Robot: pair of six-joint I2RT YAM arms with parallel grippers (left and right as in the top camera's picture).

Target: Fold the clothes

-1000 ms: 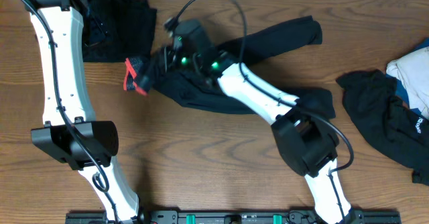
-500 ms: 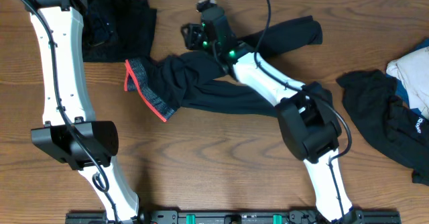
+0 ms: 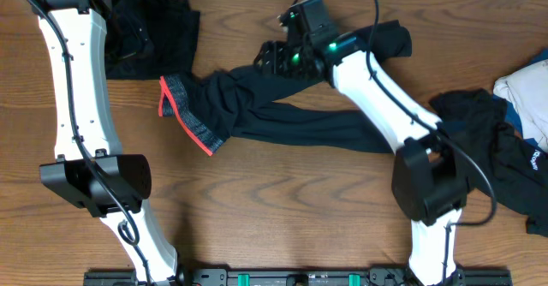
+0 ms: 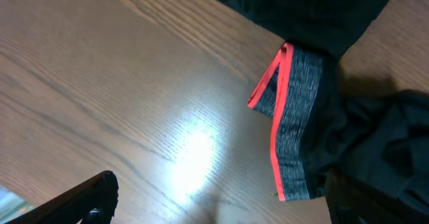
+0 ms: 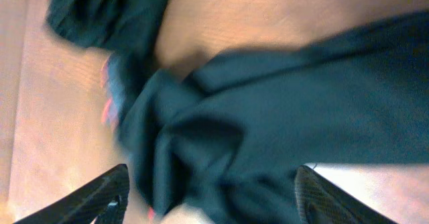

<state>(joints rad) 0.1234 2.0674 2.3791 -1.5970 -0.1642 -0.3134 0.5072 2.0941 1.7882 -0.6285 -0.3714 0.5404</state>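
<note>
The grey waistband only just overlaps the second black garment's corner (image 4: 327,48), so the trousers (image 4: 348,130) will come free and leave that garment behind when I pull.
The clothes' main piece, long black trousers (image 3: 282,119), lies spread across the table's middle, with its grey waistband and coral-red band (image 3: 181,110) at the left end. My right gripper (image 3: 274,59) hovers open high above the trousers and holds nothing. In the blurred right wrist view its fingertips (image 5: 100,197) stand wide apart over crumpled black cloth (image 5: 268,117). My left gripper (image 4: 214,210) is open high over bare wood. The waistband (image 4: 295,117) shows to its right, and another black garment (image 4: 301,9) lies beyond.
A second black garment (image 3: 154,29) lies at the back left under the left arm (image 3: 73,89). At the right edge sit a crumpled black piece (image 3: 484,145) and a white-and-blue bundle (image 3: 524,85). Bare wooden table (image 3: 257,209) fills the front.
My right gripper opened, let go of the trousers and drew back toward the far right. The waistband end now lies spread out at the left. The left arm has not moved.
</note>
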